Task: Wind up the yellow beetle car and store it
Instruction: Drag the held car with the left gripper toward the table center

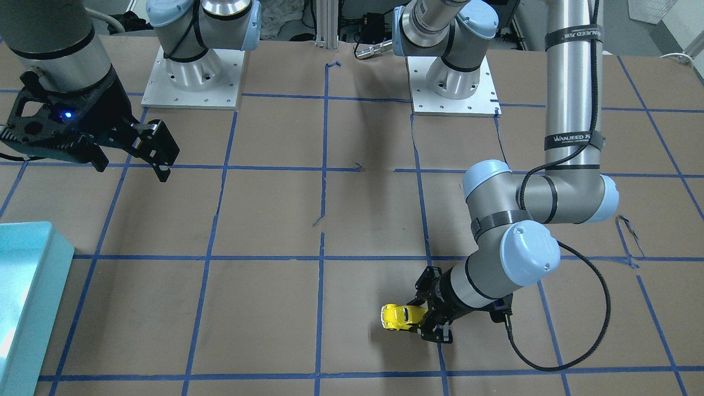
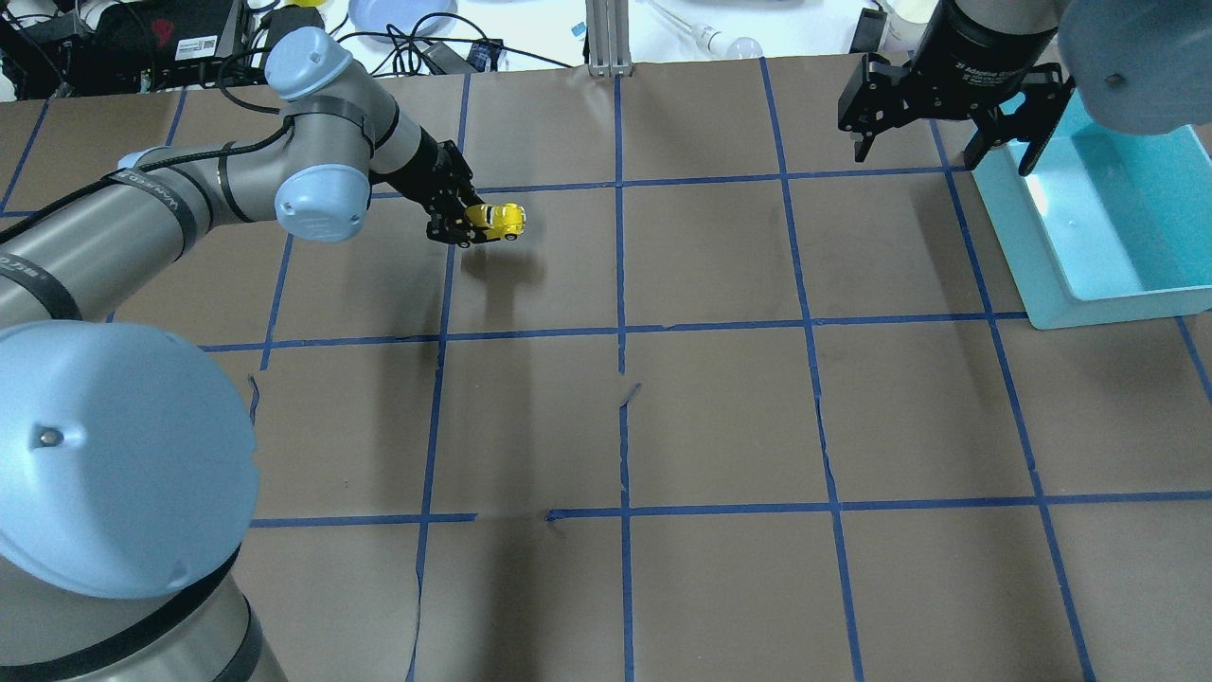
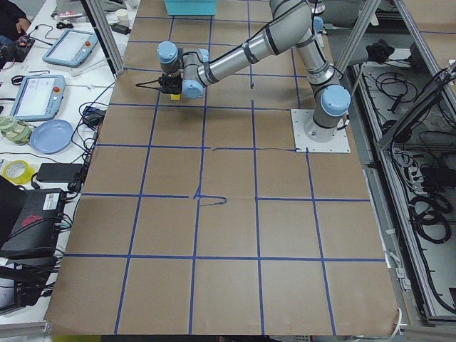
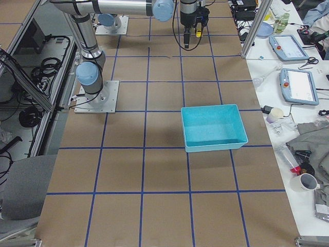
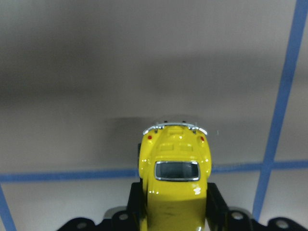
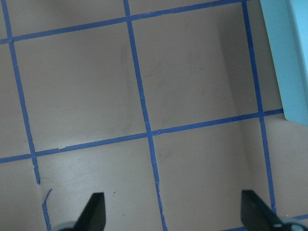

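The yellow beetle car [image 1: 400, 317] is hanging above the paper. My left gripper should move it to paper farther away from the teal bin, put it down and grip it again.
The yellow beetle car [image 2: 504, 219] is held between the fingers of my left gripper [image 2: 473, 224], which is shut on it a little left of the table's middle. A shadow on the paper suggests it hangs a little above the table. The front-facing view shows the car [image 1: 397, 317] sticking out of the left gripper [image 1: 422, 320]. In the left wrist view the car [image 5: 175, 159] points toward the camera, its roof up. My right gripper [image 2: 947, 152] is open and empty, high beside the teal bin [image 2: 1117, 308]. Its fingertips [image 6: 95, 209] stand wide apart.
The teal bin [image 1: 33, 286] stands at the table's far right, open side up, with nothing seen in it; it also shows in the exterior right view [image 4: 213, 146]. Brown paper with a blue tape grid [image 2: 620, 332] covers the table. Both arm bases [image 1: 192, 77] stand at the robot's edge.
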{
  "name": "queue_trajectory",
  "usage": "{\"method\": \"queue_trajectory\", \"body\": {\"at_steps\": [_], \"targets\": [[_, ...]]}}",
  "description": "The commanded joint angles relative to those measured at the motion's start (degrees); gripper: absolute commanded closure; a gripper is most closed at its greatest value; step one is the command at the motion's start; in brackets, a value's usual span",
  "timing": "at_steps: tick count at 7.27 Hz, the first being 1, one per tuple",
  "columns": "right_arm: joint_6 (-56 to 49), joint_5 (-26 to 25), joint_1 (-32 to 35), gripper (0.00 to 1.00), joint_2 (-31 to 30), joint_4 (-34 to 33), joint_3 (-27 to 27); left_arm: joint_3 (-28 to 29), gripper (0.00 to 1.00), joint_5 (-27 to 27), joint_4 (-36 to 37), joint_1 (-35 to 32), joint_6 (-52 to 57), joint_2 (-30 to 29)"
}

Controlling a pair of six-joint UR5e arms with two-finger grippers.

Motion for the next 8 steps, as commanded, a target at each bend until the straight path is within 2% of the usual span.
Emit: {"method": "queue_trajectory", "body": {"at_steps": [1,3,4,5,8], "targets": [[0.0,0.0,0.0,0.0,0.0,0.0,0.0,-0.32,1.0,-2.82,0.68,-0.72,0.53,-0.93],[0.0,0.0,0.0,0.0,0.0,0.0,0.0,0.2,1.0,-2.29,0.59,-0.54,2.12,-2.08],[0.0,0.0,0.0,0.0,0.0,0.0,0.0,0.29,1.0,-1.07,0.59,-0.37,2.38,-2.52],[0.0,0.0,0.0,0.0,0.0,0.0,0.0,0.47,1.0,2.59,0.59,-0.37,3.51,-2.78],[0.0,0.0,0.0,0.0,0.0,0.0,0.0,0.38,1.0,4.47,0.59,2.52,6.84,-2.61]]}}
